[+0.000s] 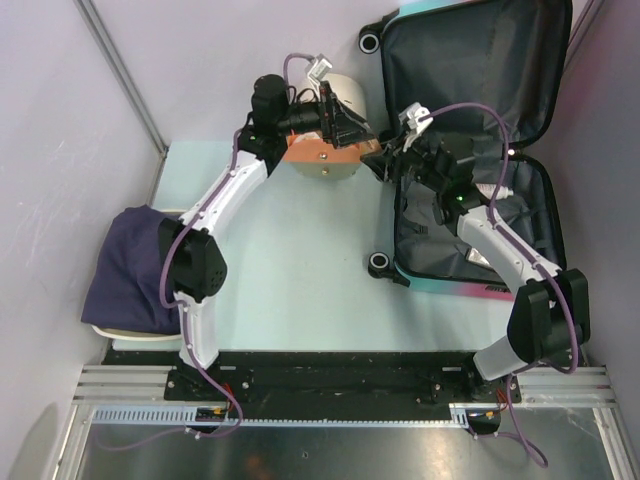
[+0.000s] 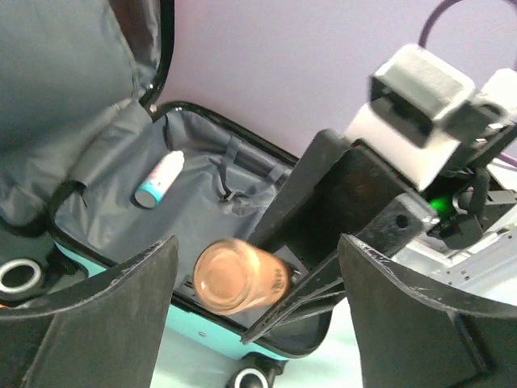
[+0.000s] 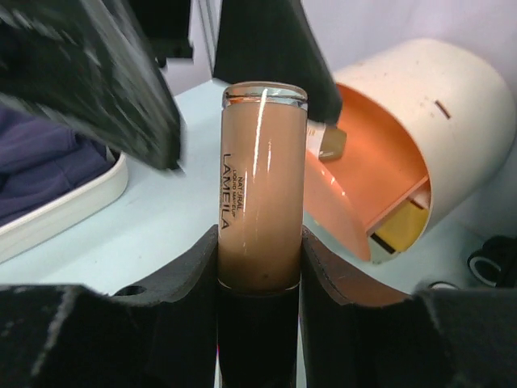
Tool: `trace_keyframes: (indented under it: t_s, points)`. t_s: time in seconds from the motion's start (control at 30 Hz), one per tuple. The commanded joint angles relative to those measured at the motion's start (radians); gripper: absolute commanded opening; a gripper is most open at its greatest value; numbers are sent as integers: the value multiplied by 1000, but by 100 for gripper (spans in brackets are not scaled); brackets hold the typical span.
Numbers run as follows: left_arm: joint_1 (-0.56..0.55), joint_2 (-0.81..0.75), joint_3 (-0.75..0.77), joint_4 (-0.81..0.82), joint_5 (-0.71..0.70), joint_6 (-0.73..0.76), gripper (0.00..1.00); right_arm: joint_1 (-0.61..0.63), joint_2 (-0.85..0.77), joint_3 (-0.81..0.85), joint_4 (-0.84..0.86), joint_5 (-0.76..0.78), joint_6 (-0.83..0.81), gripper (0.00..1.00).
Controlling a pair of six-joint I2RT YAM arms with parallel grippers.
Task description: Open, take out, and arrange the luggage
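The foundation tube is held by its cap (image 3: 258,335) in my right gripper, short of the open drawer, so my left gripper should grab its loose end (image 3: 263,125) and put it away in the drawer.
The luggage (image 1: 440,284) lies open at the right of the table, its dark grey lid (image 1: 470,70) standing up at the back. My right gripper (image 3: 261,238) is shut on a peach foundation tube (image 3: 262,178) and holds it over the table between the luggage and the cream box. My left gripper (image 2: 257,255) is open, with its fingers (image 2: 105,315) on either side of the tube's end (image 2: 238,275) and apart from it. In the top view the two grippers, left (image 1: 350,130) and right (image 1: 385,160), meet tip to tip. A white and teal tube (image 2: 159,179) lies on the luggage lining (image 2: 113,226).
A cream cylindrical box (image 1: 335,125) with orange drawers (image 3: 380,178) stands right behind the grippers. A white tray (image 1: 120,333) with a navy cloth (image 1: 130,265) sits at the table's left edge. Purple walls close in the back and both sides.
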Motion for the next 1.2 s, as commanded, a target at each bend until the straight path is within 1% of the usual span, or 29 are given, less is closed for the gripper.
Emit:
trace_keyframes:
  t_s: [0.0,0.1,0.17,0.23,0.3,0.37,0.47,0.57,0.67,0.7,0.73,0.77,0.8,0.83,0.87,0.9,0.93,0.97,1.0,1.07,1.1,1.17]
  points:
    - [10,-47,-74,173,-14,-196,83,33,3,19,190,118,-2,0]
    - [10,-65,-117,190,-32,-213,81,42,12,19,219,135,20,0]
    - [10,-68,-138,202,-32,-236,78,45,18,19,228,129,18,0]
    - [10,-73,-145,214,-46,-245,68,48,20,19,225,123,18,0]
    - [16,-70,-148,237,-61,-262,63,54,20,19,221,109,15,0]
    - [19,-67,-146,257,-77,-300,63,54,23,19,215,100,15,0]
    - [19,-60,-140,283,-72,-321,67,56,28,19,222,99,21,0]
    - [18,-54,-139,299,-71,-334,63,62,34,19,239,106,24,0]
    - [19,-50,-142,305,-81,-333,47,74,42,19,248,115,26,0]
    - [19,-50,-142,309,-84,-330,32,76,42,20,245,116,27,1]
    - [19,-53,-142,311,-89,-324,23,77,42,20,242,116,27,9]
    - [24,-56,-140,314,-100,-316,14,76,42,19,238,116,27,29]
    - [26,-59,-137,314,-110,-283,3,74,42,19,222,121,26,40]
    - [30,-62,-131,314,-120,-264,0,71,37,20,212,122,26,50]
    - [42,-67,-126,312,-139,-246,0,56,35,20,204,124,26,72]
    - [50,-67,-120,299,-149,-206,0,50,32,20,183,129,29,83]
    - [59,-64,-94,280,-156,-178,0,41,26,20,172,132,33,93]
    - [71,-59,-73,247,-169,-137,0,10,23,20,163,132,47,99]
    - [76,-54,-51,161,-201,-38,0,-4,19,20,144,127,53,100]
    - [90,-57,-13,77,-241,56,0,-37,5,20,126,115,63,99]
    - [90,-57,-4,47,-297,165,0,-67,3,20,104,112,66,100]
    - [90,-57,18,-13,-345,283,0,-94,-4,20,69,103,66,100]
